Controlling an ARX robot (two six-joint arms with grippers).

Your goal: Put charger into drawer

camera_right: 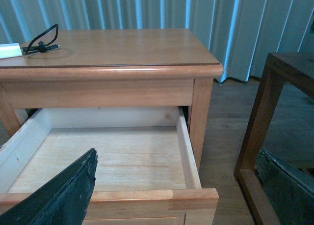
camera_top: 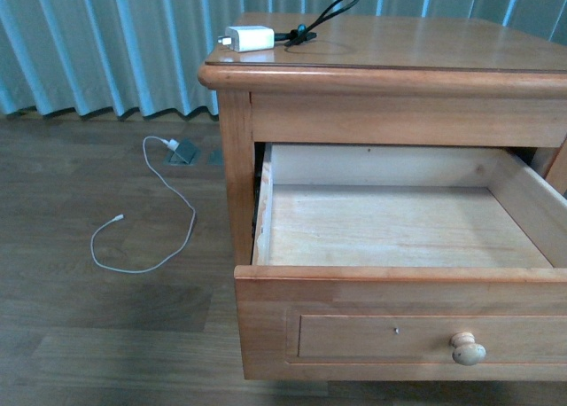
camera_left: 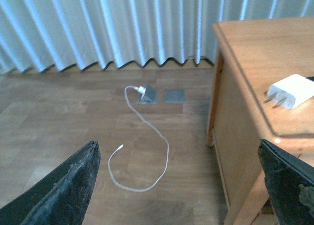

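The black cable (camera_top: 333, 11) should come along, still looped, when the robot lifts the white charger, because the cable's plug sits in the charger (camera_top: 282, 36) and a tie bunches the cable.
The white charger block (camera_top: 249, 39) lies on the front left of the nightstand top, its black looped cable (camera_top: 324, 19) beside it. It also shows in the left wrist view (camera_left: 291, 90) and at the edge of the right wrist view (camera_right: 10, 50). The upper drawer (camera_top: 390, 286) is pulled out and open, its pale wood inside bare, round knob (camera_top: 467, 348) on its front. My left gripper (camera_left: 179, 185) is open over the floor left of the nightstand. My right gripper (camera_right: 176, 185) is open above the drawer's front right corner (camera_right: 196, 193). Only the tip of my left gripper shows in the front view, at the top left edge.
A long thin white cable (camera_top: 142, 238) lies looped on the wood floor, plugged into a floor socket (camera_top: 182, 151). Pleated curtains (camera_top: 106, 42) hang behind. A dark wooden frame (camera_right: 265, 136) stands right of the nightstand.
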